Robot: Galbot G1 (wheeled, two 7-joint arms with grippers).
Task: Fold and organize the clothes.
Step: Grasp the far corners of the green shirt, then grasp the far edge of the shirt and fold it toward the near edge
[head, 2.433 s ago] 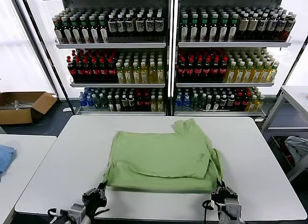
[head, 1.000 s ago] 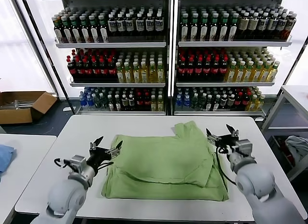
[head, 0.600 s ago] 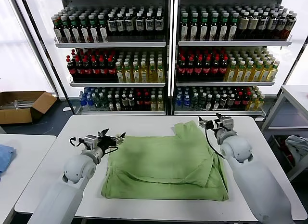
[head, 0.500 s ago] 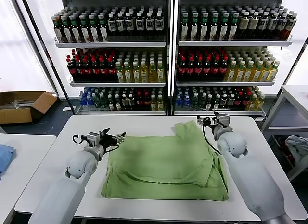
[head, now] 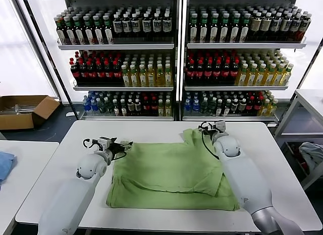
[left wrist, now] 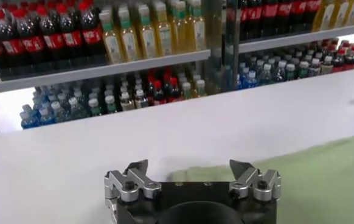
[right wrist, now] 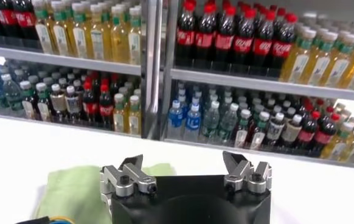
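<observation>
The shirt's near layers point(head: 171, 199) lie spread flat, so the shirt's far edge point(head: 160, 144) should fold over when I carry it toward me, while the shirt's near edge stays put.
The clothes are one light green shirt point(head: 171, 174), lying folded into a rough rectangle in the middle of the white table point(head: 282, 194), with one part sticking out toward the far right. My left gripper point(head: 121, 144) is open at the shirt's far left corner, low over the table, nothing between its fingers. My right gripper point(head: 206, 127) is open at the far right part of the shirt, also empty. In the left wrist view the open gripper point(left wrist: 189, 167) has green cloth point(left wrist: 323, 176) just past it. In the right wrist view the open gripper point(right wrist: 183, 163) has the cloth point(right wrist: 73, 182) beside it.
Shelves full of bottles point(head: 176, 58) stand behind the table. A cardboard box point(head: 22, 111) lies on the floor at far left. A side table on the left holds a blue cloth point(head: 4, 164); a grey-blue cloth point(head: 313, 154) lies at the right.
Both arms have reached farther away from me along the shirt's sides, from its near corners to its far corners. Both grippers have opened. The shirt has hardly shifted.
</observation>
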